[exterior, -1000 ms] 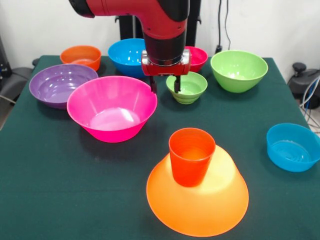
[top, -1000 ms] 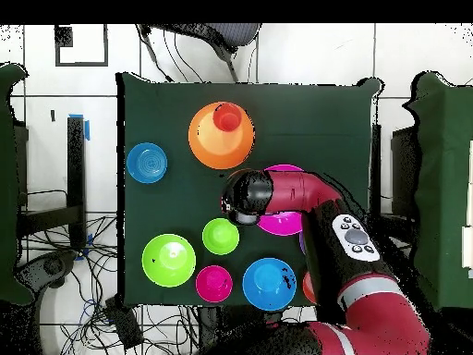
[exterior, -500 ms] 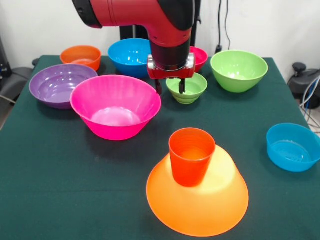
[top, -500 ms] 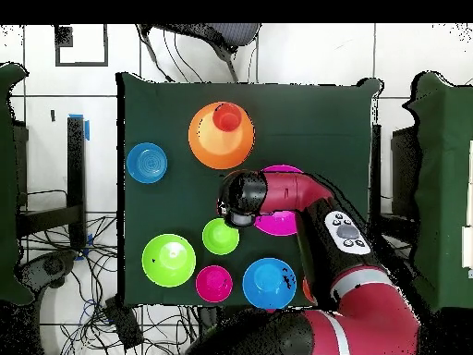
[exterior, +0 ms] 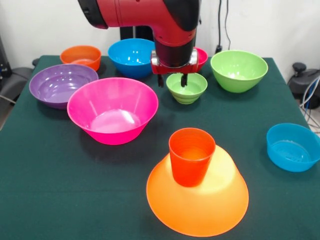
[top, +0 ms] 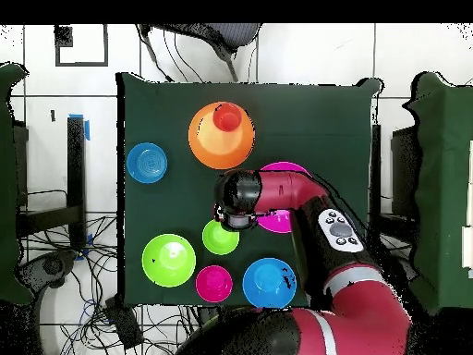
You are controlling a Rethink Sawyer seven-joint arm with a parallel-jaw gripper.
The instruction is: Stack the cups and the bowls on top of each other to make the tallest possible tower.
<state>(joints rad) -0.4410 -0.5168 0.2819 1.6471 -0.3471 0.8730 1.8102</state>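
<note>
The robot's gripper hangs straight at the small green bowl's sloping side [exterior: 172, 91], so I expect the opposite rim of the bowl [exterior: 187, 88] to tip down when the robot lifts.
The largest orange bowl [exterior: 197, 197] [top: 222, 139] lies rim down near the front, and the orange-red cup [exterior: 191, 156] [top: 226, 117] stands upright on it. My gripper [exterior: 172, 80] is open and hangs at the small green bowl [exterior: 188, 88] [top: 220, 238]. The bowl's left rim is between the two fingers. The large pink bowl [exterior: 112, 116] [top: 275, 223] sits upright just left of the gripper. In the overhead view the arm's end hides the gripper.
Upright bowls ring the back: purple [exterior: 61, 84], small orange [exterior: 81, 56], blue [exterior: 131, 56] [top: 269, 283], small red-pink [exterior: 201, 57] [top: 214, 283], mid green [exterior: 238, 70] [top: 169, 260]. A small blue bowl [exterior: 292, 146] [top: 147, 163] sits at the right edge.
The gripper has moved from the pink bowl's rim rightward and back to the small green bowl. The pink bowl rocked slightly and settled.
</note>
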